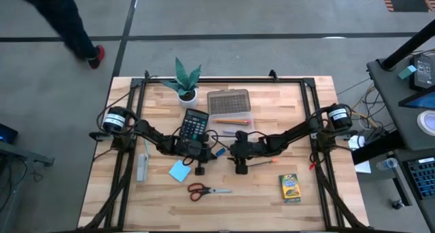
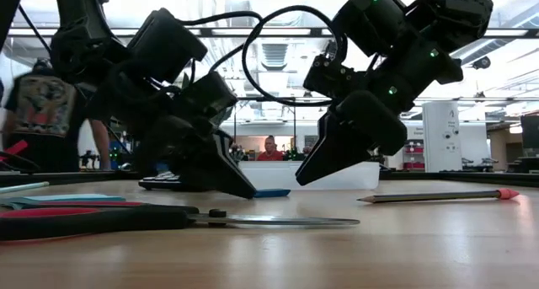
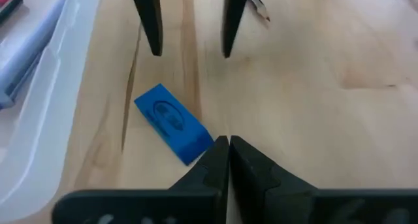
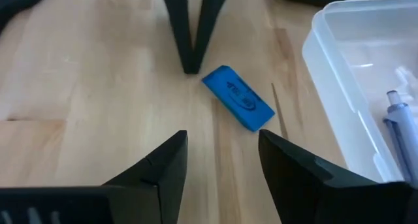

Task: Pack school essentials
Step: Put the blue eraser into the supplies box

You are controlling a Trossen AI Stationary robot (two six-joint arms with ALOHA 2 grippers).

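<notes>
The blue eraser [image 4: 239, 98] is at a slant to my right gripper's fingers, so next my left gripper pushes one end [image 4: 215, 78] square and backs away before my right gripper picks it up.
The tiny blue eraser [image 1: 219, 152] [image 3: 173, 123] [image 4: 237, 96] lies flat on the wood between my two grippers. My left gripper [image 3: 228, 144] [image 1: 201, 169] is shut, its tips low at the table beside one end of the eraser. My right gripper [image 4: 222, 138] [image 1: 239, 168] is open and faces it, a short way back from the eraser. The light-blue note pad [image 1: 180, 170], the red-handled scissors [image 1: 207, 189], a pencil [image 1: 262, 162] and the yellow-green crayon box [image 1: 291, 188] lie flat on the table. Pens [image 4: 398, 119] lie inside the clear box [image 1: 231, 121]. My left gripper's shut fingertips [image 3: 219, 149] stand slanting down right beside the eraser's end [image 3: 199, 142]. The eraser lies flat on the table. I cannot tell whether the tips touch it.
A calculator [image 1: 195, 123], the grey lid [image 1: 229, 102] and a potted plant [image 1: 185, 80] stand toward the far edge. A pale oblong thing [image 1: 143, 164] lies on the left. A person [image 1: 68, 22] walks on the floor beyond the table.
</notes>
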